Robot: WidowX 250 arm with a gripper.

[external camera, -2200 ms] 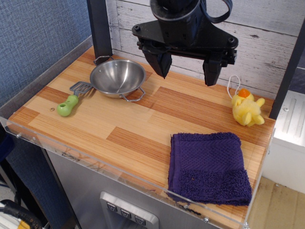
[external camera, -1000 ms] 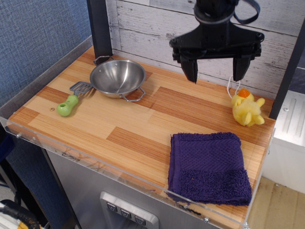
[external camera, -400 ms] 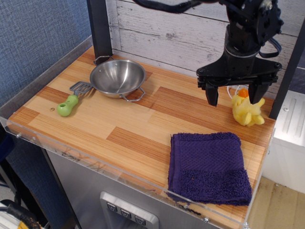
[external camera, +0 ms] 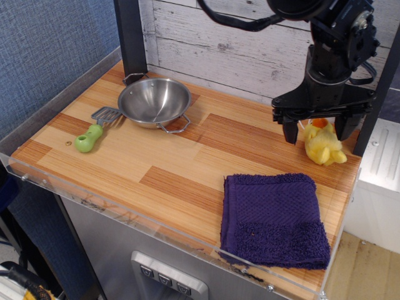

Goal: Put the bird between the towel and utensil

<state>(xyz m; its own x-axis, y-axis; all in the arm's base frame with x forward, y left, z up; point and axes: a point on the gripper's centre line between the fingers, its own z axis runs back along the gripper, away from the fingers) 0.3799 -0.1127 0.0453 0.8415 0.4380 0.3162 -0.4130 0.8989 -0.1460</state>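
Observation:
A thin white cord is showing beside the bird's orange beak, so I expect the yellow plush bird to pull the cord along when I lift and carry it.
The bird, a small yellow plush duck with an orange beak, lies at the back right of the wooden table. My gripper is open and hangs right over it, one finger to its left and the other at its right; whether they touch it I cannot tell. The towel, a dark purple folded cloth, lies at the front right, just in front of the bird. The utensil, a spatula with a light-green handle and a slotted grey head, lies at the left.
A round steel bowl with wire handles stands at the back left beside the spatula head. A black post rises at the back left. A white plank wall backs the table. A clear lip runs along the front edge.
My gripper has moved from above the table's back middle to the right and down, and now straddles the bird. The bird, towel, spatula and bowl have not moved.

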